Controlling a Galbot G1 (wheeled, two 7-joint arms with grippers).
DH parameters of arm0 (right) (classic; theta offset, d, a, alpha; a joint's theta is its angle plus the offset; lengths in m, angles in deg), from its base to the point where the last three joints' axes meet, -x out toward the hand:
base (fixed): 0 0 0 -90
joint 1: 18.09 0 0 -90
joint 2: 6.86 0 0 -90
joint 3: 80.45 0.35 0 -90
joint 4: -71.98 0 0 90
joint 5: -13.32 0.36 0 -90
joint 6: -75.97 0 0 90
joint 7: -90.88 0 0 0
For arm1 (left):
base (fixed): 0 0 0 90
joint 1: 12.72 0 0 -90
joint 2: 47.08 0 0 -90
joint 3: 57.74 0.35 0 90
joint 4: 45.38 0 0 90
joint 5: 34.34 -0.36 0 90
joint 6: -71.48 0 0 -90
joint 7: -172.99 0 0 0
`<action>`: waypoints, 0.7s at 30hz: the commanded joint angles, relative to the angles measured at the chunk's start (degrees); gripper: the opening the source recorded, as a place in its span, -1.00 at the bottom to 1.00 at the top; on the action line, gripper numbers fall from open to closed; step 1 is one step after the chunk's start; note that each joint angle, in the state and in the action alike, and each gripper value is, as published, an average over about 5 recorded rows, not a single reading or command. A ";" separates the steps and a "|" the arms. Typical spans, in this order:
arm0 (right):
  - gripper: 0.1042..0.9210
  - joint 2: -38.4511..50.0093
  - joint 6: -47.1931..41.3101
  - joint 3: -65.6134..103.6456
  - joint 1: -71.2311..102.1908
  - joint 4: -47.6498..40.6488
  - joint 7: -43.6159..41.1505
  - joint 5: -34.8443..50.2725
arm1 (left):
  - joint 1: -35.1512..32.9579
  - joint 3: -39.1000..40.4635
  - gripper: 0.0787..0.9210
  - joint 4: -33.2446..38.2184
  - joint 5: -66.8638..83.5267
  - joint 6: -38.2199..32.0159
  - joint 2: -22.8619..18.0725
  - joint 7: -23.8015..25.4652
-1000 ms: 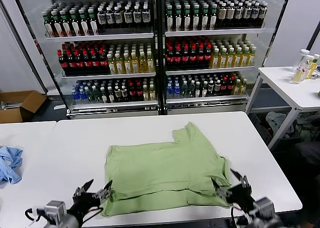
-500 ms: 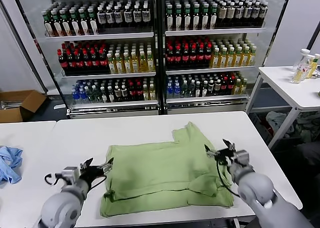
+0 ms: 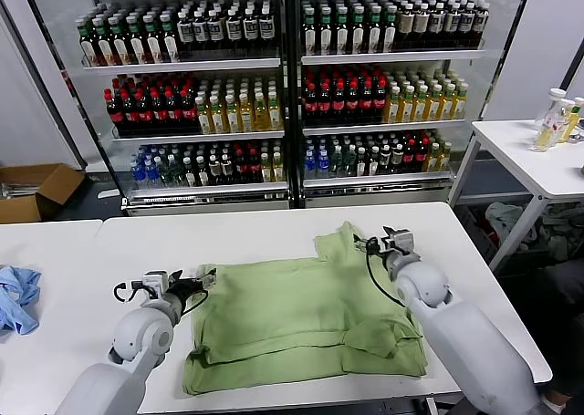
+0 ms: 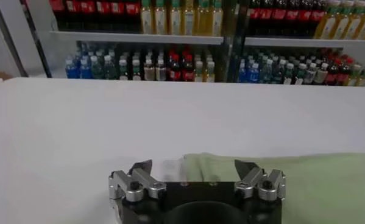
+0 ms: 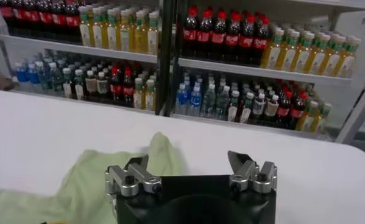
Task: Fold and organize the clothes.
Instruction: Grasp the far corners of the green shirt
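Next, my right gripper moves its open fingers over the sleeve [image 3: 347,233] and pinches it before I fold the far edge of the clothes over, because the far sleeve [image 3: 336,243] lies beside those fingers.
The clothes, a plain light green T-shirt [image 3: 301,315], lie spread on the white table [image 3: 255,233], with the near hem doubled back in a fold and one sleeve sticking out at the far side. My left gripper [image 3: 203,278] stands open at the shirt's far left corner, and the left wrist view shows its open gripper [image 4: 194,169] just short of the cloth edge [image 4: 304,182]. My right gripper [image 3: 370,245] is open beside the far sleeve; its wrist view has the gripper [image 5: 189,161] empty, with the sleeve [image 5: 85,182] under one finger.
A light blue cloth [image 3: 16,296] lies on the neighbouring table at the left. Glass-fronted drink shelves [image 3: 283,96] stand behind the table. A cardboard box [image 3: 32,191] sits on the floor at the left, and a side table with bottles [image 3: 557,123] at the right.
Both arms have swung from the table's near edge up along the shirt's sides to its far corners. Both grippers stayed open and empty; the shirt has not moved.
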 commanded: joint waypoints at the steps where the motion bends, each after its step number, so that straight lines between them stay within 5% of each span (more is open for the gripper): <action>1: 0.76 -5.29 0.43 -3.44 -6.91 -12.77 -0.06 -0.69 | 4.77 2.61 0.77 -5.59 0.49 0.05 -0.62 0.02; 11: 0.73 -8.19 0.33 -1.58 -5.28 -17.75 -1.25 -0.37 | 3.45 2.27 0.75 -5.46 1.53 0.01 -1.41 1.04; 21: 0.07 -8.33 -1.21 -2.15 -4.89 -17.82 -2.70 0.84 | 1.07 1.86 0.18 -3.82 1.77 -0.04 -1.65 3.17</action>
